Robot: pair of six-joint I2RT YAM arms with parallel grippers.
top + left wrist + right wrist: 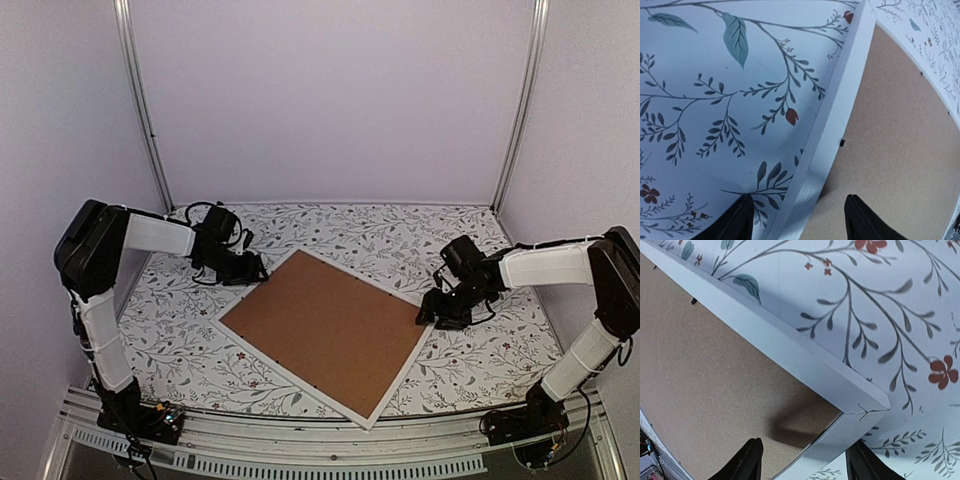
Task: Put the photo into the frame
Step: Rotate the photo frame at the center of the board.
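The white frame lies crooked with its near corner (367, 424) past the table's edge, so my left gripper and my right gripper should turn it square by its short sides (232, 306).
The white frame (290, 378) lies flat and turned at an angle on the table, with a brown backing board (325, 330) filling it. The photo is hidden. My left gripper (255, 268) is at the frame's far-left edge. In the left wrist view it (799, 197) is open and straddles the white rail (840, 115), one finger over the cloth and one over the board (900, 140). My right gripper (428, 312) is at the frame's right corner. In the right wrist view it (805, 441) is open around the mitred corner (805, 365), its outer finger against the frame's outer side.
A floral tablecloth (180, 340) covers the table. Pale walls close in the back and sides, with metal posts (140, 100) at the left and at the right (522, 100). The arm bases stand on a rail (330, 445) at the near edge.
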